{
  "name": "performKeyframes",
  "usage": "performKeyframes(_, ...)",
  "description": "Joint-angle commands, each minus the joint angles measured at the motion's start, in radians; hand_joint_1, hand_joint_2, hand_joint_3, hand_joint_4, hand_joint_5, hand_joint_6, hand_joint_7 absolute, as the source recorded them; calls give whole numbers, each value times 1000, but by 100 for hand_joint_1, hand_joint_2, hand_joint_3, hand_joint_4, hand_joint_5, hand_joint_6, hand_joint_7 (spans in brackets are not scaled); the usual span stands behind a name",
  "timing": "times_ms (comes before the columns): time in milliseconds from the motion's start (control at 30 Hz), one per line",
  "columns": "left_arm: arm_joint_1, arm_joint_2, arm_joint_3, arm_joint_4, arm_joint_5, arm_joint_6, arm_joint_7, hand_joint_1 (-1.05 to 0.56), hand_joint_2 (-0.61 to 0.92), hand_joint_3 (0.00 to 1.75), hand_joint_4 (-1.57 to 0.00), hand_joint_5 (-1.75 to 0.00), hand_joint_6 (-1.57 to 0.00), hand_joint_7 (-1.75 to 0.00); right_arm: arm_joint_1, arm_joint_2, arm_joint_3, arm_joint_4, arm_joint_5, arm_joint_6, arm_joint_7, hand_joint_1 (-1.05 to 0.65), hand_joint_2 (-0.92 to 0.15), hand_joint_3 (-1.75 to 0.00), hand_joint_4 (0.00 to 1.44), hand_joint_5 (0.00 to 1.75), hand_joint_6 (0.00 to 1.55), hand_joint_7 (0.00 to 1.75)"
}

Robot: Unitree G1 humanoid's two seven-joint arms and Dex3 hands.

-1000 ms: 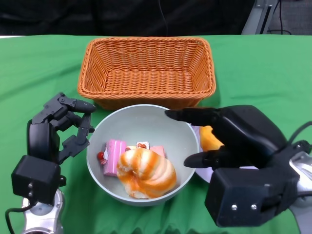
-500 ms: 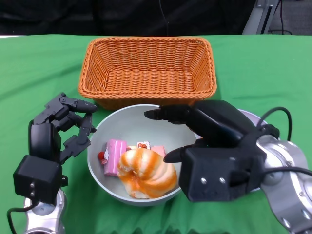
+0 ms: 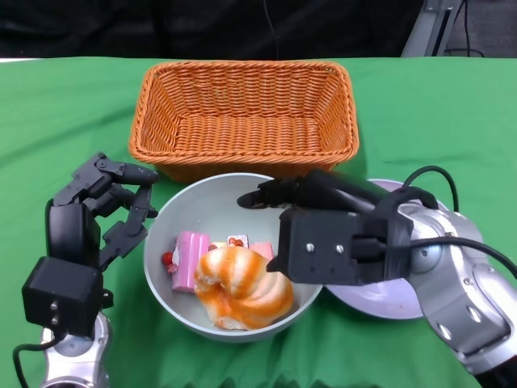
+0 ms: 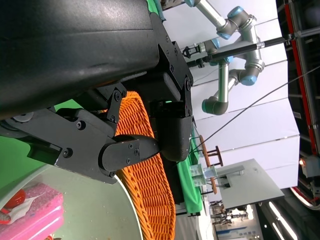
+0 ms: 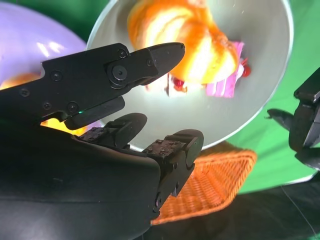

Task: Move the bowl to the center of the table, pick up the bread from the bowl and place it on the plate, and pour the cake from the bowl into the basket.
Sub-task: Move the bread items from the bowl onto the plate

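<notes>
My gripper will lift the bread (image 3: 245, 288), and I should expect a row of cake pieces hidden under it, because cake tops (image 3: 237, 241) peek out behind the bread.
A grey bowl (image 3: 202, 191) sits in front of the basket and holds a glazed orange-and-white bread (image 3: 242, 289) and pink cake pieces (image 3: 191, 259). My right hand (image 3: 331, 236) hovers over the bowl's right side with its fingers (image 3: 271, 194) spread above the inside, holding nothing. The right wrist view shows the bread (image 5: 186, 35) and cake (image 5: 226, 85) beyond those fingers (image 5: 150, 55). A lavender plate (image 3: 388, 301) lies to the right, partly hidden by my right hand. My left hand (image 3: 98, 217) stands just left of the bowl's rim, fingers closed and empty.
An empty orange wicker basket (image 3: 242, 113) stands behind the bowl, its front wall close to the bowl's far rim. The right wrist view shows an orange item (image 5: 20, 81) on the plate (image 5: 30, 30). Green cloth covers the table (image 3: 65, 113).
My right hand has swung left and down over the bowl, its fingers still reaching above the bowl's inside. The left hand and the bowl have stayed put.
</notes>
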Motion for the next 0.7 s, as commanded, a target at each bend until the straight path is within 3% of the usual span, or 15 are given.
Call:
performKeyframes(33, -16, 22, -5, -4, 17, -1, 30, -15, 87, 52, -78, -154, -81, -115, -33, 5, 7, 6, 16, 27, 20, -64, -92, -4, 53, 0, 38, 0)
performKeyframes(200, -15, 26, -11, -4, 47, -1, 88, -16, 89, 47, -80, -149, -81, -115, -50, 7, 20, 20, 19, 48, 41, -67, -92, -7, 53, 2, 36, 0)
performKeyframes(333, -22, 23, 1, 1, 19, -7, 69, -16, 89, 46, -79, -156, -80, -118, -59, 4, 22, 22, 30, 62, 57, -68, -92, -8, 58, 4, 36, 0)
performKeyframes(567, -35, 23, 15, 9, -9, 13, 65, -18, 86, 53, -82, -158, -80, -121, -80, -1, 51, 53, 21, 78, 77, -72, -92, -13, 40, 0, 31, 0)
performKeyframes(700, -36, 30, 14, 10, 3, 5, 79, -19, 84, 56, -81, -155, -80, -122, -100, -7, 72, 90, 24, 85, 100, -75, -92, -17, 37, 0, 29, 0)
